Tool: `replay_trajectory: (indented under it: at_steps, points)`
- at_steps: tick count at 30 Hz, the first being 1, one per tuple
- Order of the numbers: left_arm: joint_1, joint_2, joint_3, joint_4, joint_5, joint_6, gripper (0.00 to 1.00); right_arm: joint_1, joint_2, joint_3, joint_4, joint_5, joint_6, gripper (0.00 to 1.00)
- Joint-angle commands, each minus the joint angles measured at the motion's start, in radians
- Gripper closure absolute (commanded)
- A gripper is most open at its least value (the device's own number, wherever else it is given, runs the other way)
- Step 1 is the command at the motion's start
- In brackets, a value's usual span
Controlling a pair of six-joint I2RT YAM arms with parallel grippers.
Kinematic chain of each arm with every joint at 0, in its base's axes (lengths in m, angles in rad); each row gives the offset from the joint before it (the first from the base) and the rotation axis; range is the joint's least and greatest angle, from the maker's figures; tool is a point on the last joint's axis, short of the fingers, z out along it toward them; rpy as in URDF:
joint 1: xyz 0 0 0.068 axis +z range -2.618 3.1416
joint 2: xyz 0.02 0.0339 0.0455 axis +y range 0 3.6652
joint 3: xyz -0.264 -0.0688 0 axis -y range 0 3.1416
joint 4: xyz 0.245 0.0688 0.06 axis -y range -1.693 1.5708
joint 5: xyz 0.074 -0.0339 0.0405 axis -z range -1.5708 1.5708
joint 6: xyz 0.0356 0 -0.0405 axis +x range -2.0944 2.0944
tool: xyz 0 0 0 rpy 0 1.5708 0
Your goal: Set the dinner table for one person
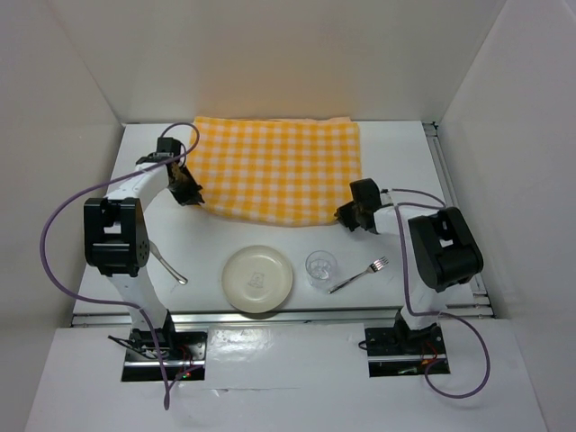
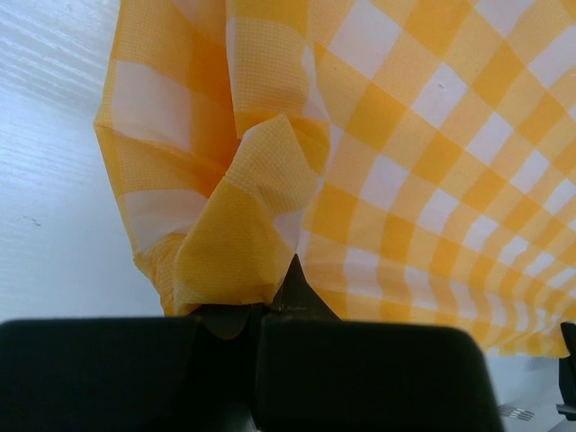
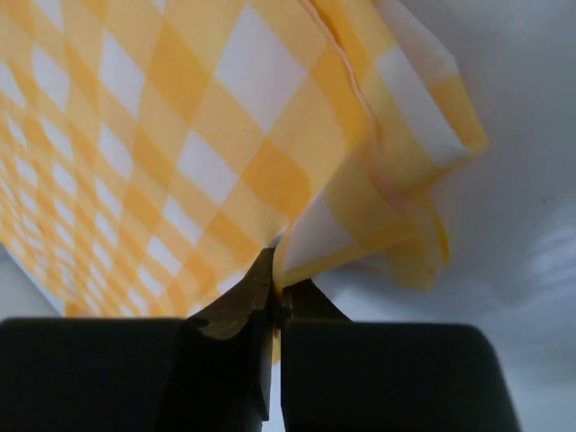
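The cloth's far edge (image 1: 274, 120) is doubled over against the back wall. My left gripper and right gripper should raise the cloth's near corners high (image 1: 211, 209) and shake the cloth out.
The white dinner table (image 1: 216, 238) carries a yellow-and-white checked cloth (image 1: 279, 171) spread across its far half. My left gripper (image 1: 188, 192) is shut on the cloth's near left corner (image 2: 229, 243), which bunches up at its jaws (image 2: 270, 301). My right gripper (image 1: 351, 214) is shut on the near right corner (image 3: 378, 225), pinched between its jaws (image 3: 281, 292). A cream plate (image 1: 257, 278), a clear glass (image 1: 320, 266), a fork (image 1: 358, 274) and a spoon (image 1: 168, 266) lie on the table's near part.
White walls enclose the table on three sides. A metal rail (image 1: 454, 193) runs along the right edge and another along the near edge (image 1: 288, 314). Purple cables loop beside both arms.
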Motion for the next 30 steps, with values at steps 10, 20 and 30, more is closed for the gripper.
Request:
replay_trajectory:
  at_steps: [10,20,30]
  points:
    - [0.084,-0.055,0.336,-0.118,0.103,0.036,1.0,-0.064,-0.184,0.342,-0.144,0.125,-0.358,1.0]
    - [0.21,-0.397,0.495,-0.172,0.123,0.012,1.0,-0.073,-0.485,0.623,-0.281,0.014,-0.556,1.0]
    - [0.262,-0.416,0.648,-0.17,0.187,0.027,1.0,-0.082,-0.464,0.841,-0.334,0.035,-0.689,1.0]
